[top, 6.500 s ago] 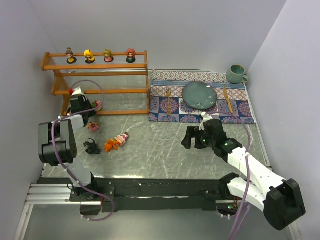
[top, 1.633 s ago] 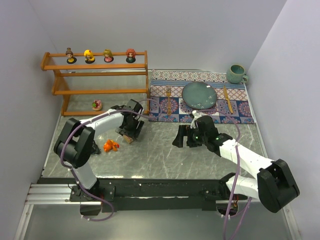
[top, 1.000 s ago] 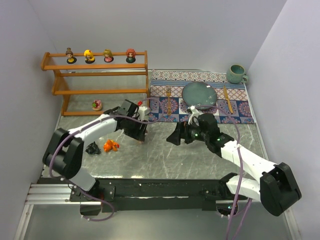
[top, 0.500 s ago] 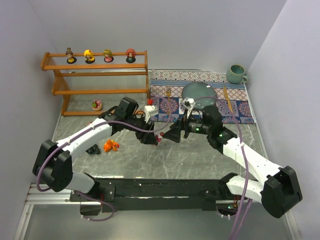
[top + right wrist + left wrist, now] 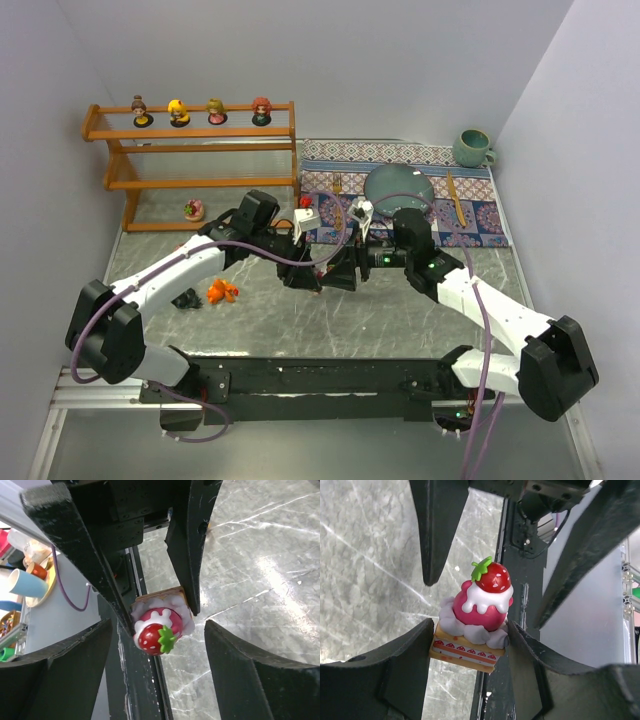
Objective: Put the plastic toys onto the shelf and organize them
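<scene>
The toy's biscuit base [image 5: 465, 649] is pinched in my left gripper and the strawberry faces my right gripper, so my right gripper should take the pink topping [image 5: 485, 611] and turn the toy.
My left gripper [image 5: 470, 641] is shut on a strawberry cake toy [image 5: 476, 611], pinching its biscuit base above the middle of the table. My right gripper [image 5: 159, 631] faces it, open, one finger on each side of the toy [image 5: 160, 628] with gaps showing. Both grippers meet in the top view, left gripper [image 5: 304, 276] and right gripper [image 5: 342, 272]. The shelf [image 5: 200, 146] stands at the back left with several dolls [image 5: 179, 111] on its top tier. A pink toy [image 5: 194, 210] sits at the shelf's foot. An orange toy [image 5: 222, 291] and a dark toy [image 5: 185, 297] lie on the table.
A patterned placemat [image 5: 330, 215] at the back right carries a plate [image 5: 399, 190], a fork [image 5: 338, 205] and a knife [image 5: 455, 200]. A teal mug [image 5: 472, 148] stands in the far right corner. Walls close in on both sides.
My left arm has carried the cake toy right to the table's middle. The right gripper has come left to meet it and its fingers have narrowed a little around the toy.
</scene>
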Tool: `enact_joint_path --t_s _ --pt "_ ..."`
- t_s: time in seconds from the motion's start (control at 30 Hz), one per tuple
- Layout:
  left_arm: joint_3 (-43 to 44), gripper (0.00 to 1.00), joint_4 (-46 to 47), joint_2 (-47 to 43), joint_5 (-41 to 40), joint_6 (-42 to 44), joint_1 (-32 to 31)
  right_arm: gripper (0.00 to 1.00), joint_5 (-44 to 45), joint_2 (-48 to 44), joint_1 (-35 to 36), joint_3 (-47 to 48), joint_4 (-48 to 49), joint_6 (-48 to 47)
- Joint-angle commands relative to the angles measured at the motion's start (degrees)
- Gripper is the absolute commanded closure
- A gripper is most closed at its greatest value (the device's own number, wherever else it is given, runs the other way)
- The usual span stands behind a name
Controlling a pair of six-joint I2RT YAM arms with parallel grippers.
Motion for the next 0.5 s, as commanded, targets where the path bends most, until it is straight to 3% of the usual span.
enact_joint_path --t_s 0.0,0.2,0.23,0.3,0.33,0.37,0.47 --pt "2.6 0.87 3.8 -1.3 5.3 -0.2 -0.1 0.23 -1.3 -0.1 0.6 0.0 2.1 -1.2" --pt "3.3 0.85 3.0 -0.2 5.3 0.6 -0.1 0.63 -0.1 -0.3 0.8 0.4 1.5 -1.4" --pt "3.3 0.84 3.0 -0.3 5.1 0.7 0.0 0.75 0.6 -0.6 0.9 -0.1 1.4 -1.4" --pt "2.8 0.76 4.1 -0.6 3.2 0.0 -0.1 0.88 2.9 -2.1 0.8 -0.5 1.3 -0.8" --pt "2.5 0.75 4.5 -1.1 2.2 -0.5 -0.1 1.00 4.2 -2.7 0.8 -0.7 1.0 -0.5" --pt "1.8 0.73 5.2 -1.4 1.2 -1.0 0.0 1.00 5.3 -3.4 0.8 -0.8 0.5 0.3" --pt "-0.7 0.53 8.8 -4.1 -6.9 -3.0 -0.1 1.00 12.2 -5.6 0.9 -0.8 -1.7 3.0"
